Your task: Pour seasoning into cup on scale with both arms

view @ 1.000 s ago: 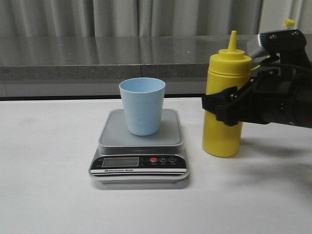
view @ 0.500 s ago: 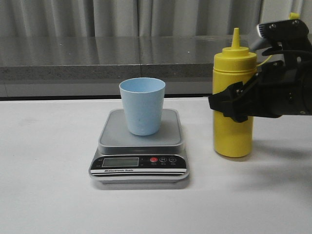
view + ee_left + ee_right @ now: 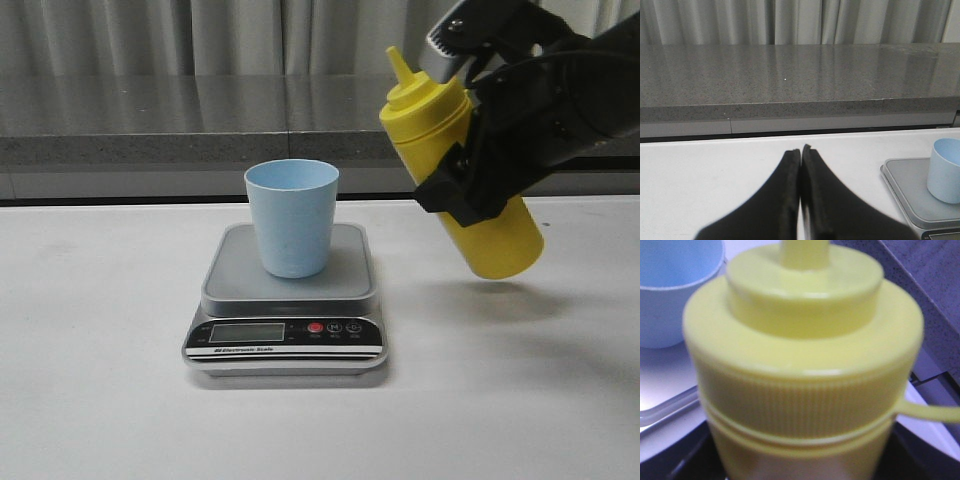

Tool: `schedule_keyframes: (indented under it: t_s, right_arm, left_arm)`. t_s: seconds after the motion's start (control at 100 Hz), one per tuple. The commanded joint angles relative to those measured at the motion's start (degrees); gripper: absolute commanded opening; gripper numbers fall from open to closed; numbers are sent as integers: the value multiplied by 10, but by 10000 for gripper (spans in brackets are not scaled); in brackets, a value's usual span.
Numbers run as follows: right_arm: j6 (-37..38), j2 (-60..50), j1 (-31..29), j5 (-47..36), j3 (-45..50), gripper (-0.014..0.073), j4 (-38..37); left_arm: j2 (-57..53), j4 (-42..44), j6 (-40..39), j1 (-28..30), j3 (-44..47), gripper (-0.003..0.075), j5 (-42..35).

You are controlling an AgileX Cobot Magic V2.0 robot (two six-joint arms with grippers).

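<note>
The yellow seasoning bottle's base (image 3: 508,254) hangs below the cup's rim, so my right gripper should lift the bottle and tilt its nozzle down over the cup's opening (image 3: 292,174).
The pale blue cup (image 3: 291,216) stands upright on the silver-grey scale (image 3: 286,300) in the middle of the table. My right gripper (image 3: 470,185) is shut on the yellow seasoning bottle (image 3: 460,165) and holds it in the air to the right of the cup, tilted so its nozzle points up and left toward the cup. In the right wrist view the bottle's ribbed collar (image 3: 800,370) fills the frame, with the cup (image 3: 675,285) beyond it. My left gripper (image 3: 800,150) is shut and empty, high over the table left of the scale (image 3: 912,200) and cup (image 3: 946,170).
A grey stone ledge (image 3: 200,120) runs along the back of the white table (image 3: 100,330), with curtains behind it. The scale's display and red button (image 3: 315,327) face the front.
My right gripper has lifted the yellow bottle off the table, raised it and tilted its nozzle left toward the cup. Cup and scale have not moved.
</note>
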Motion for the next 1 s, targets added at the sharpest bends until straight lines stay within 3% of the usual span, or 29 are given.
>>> schedule_keyframes:
  t_s: [0.0, 0.56, 0.99]
  right_arm:
    - [-7, -25, 18, 41, -47, 153, -22]
    - [-7, 35, 124, 348, -194, 153, -204]
    - [-8, 69, 179, 411, -204, 153, -336]
  left_arm:
    - [4, -8, -4, 2, -14, -18, -47]
    - [4, -8, -4, 2, -14, -18, -47]
    - [4, -8, -4, 2, -14, -18, -47]
